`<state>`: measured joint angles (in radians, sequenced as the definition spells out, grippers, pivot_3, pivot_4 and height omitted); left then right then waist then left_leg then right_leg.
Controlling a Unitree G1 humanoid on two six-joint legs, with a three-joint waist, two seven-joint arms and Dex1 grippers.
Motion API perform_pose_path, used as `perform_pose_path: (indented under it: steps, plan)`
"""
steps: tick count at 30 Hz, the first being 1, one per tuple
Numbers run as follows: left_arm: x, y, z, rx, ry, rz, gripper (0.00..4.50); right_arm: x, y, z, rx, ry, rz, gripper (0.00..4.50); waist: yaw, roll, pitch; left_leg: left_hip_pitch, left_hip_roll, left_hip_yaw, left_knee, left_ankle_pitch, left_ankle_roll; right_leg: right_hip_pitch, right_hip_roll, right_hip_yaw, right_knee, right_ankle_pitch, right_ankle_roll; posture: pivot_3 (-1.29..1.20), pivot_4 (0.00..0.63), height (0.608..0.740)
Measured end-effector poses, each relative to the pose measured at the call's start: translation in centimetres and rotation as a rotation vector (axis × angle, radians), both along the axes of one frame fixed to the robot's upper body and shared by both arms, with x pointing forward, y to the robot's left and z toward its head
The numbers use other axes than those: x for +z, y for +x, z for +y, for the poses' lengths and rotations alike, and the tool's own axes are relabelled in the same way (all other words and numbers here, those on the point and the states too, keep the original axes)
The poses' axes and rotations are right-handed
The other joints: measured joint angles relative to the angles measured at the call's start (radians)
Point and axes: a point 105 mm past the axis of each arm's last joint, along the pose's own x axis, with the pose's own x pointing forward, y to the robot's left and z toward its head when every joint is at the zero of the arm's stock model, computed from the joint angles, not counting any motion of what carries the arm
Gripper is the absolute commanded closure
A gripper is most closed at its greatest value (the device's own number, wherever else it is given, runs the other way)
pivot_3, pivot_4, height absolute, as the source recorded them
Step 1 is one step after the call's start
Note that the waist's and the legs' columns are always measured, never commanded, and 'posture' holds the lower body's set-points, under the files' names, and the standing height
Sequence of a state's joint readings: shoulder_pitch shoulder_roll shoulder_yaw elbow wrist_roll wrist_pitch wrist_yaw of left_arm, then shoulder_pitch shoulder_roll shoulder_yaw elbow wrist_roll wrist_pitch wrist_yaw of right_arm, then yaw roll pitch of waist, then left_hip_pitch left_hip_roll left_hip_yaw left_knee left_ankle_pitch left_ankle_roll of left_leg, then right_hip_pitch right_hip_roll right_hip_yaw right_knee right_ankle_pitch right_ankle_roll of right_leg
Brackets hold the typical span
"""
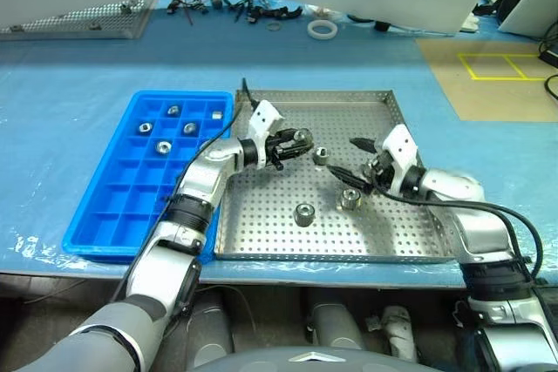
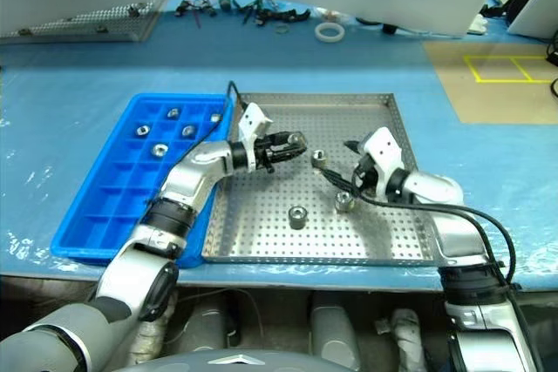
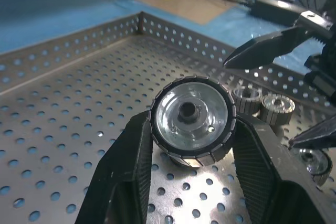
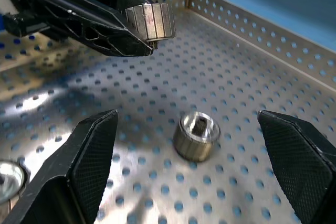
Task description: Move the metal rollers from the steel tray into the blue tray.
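Note:
The metal roller (image 1: 302, 136) is held by its sides in my left gripper, clear of the steel tray, so I should keep moving it to an empty blue tray compartment (image 1: 128, 169) and release it there.
The steel tray (image 1: 349, 115) lies mid-table with the blue tray (image 1: 113, 206) against its left side. My left gripper (image 1: 299, 139) is shut on a metal roller (image 3: 192, 120), held a little above the steel tray's floor near its middle. Three more rollers rest on that floor: one (image 1: 321, 155) just right of the held one, one (image 1: 350, 199) nearer the front, one (image 1: 304, 213) at front centre. My right gripper (image 1: 346, 159) stands open over the tray, its fingers on either side of a roller (image 4: 196, 136) without touching it. Several rollers (image 1: 163, 147) sit in the blue tray's far compartments.
A grey perforated plate (image 1: 78, 22) lies at the far left of the table. Hand tools, cables (image 1: 253, 8) and a white tape roll (image 1: 322, 29) line the back edge. Blue sheeting (image 1: 70, 84) covers the table; a brown board with yellow lines (image 1: 497, 67) shows at the right.

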<state>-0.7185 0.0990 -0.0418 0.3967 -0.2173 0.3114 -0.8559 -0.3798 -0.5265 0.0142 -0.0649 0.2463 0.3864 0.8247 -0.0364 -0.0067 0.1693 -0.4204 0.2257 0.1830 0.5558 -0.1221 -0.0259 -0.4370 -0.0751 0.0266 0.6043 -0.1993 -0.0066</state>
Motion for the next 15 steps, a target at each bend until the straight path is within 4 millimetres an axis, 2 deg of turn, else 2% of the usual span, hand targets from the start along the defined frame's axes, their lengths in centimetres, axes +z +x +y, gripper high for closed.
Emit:
perform_pose_path:
  steps: [3, 6, 11, 15]
  plan:
    - [2.7, 0.3, 1.3, 0.092, -0.12, -0.055, 2.67, 1.2, 0.8, 2.3, 0.07, 0.057, -0.016, 0.0, 0.011, 0.0, 0.0, 0.0, 0.0, 0.0, 0.0, 0.0, 0.0, 0.0, 0.0, 0.0, 0.0, 0.0, 0.0, -0.21, 0.15, 0.74]
    - [3.8, 0.5, 3.3, 0.193, -0.151, -0.101, 2.67, 1.7, 1.3, 4.7, 0.145, 0.111, -0.006, 0.0, 0.023, 0.0, 0.0, 0.0, 0.001, 0.0, 0.0, 0.0, 0.0, 0.0, 0.0, 0.0, 0.0, 0.0, 0.0, -0.14, 0.15, 0.74]
    - [2.6, -0.2, 7.7, 0.4, -0.135, -0.113, 2.67, 1.6, 1.5, 8.1, 0.272, 0.156, 0.039, 0.0, 0.051, 0.0, 0.0, -0.002, 0.003, -0.001, -0.002, 0.0, 0.0, -0.001, 0.0, -0.002, 0.0, 0.0, 0.0, -0.03, 0.15, 0.74]
    - [2.1, -0.8, 10.2, 0.55, -0.068, -0.144, 2.67, 1.5, 1.7, 9.2, 0.333, 0.175, 0.044, 0.0, 0.082, 0.0, 0.0, -0.002, 0.004, -0.001, -0.003, 0.001, -0.002, -0.001, 0.0, -0.004, 0.0, -0.001, 0.001, 0.05, 0.15, 0.74]
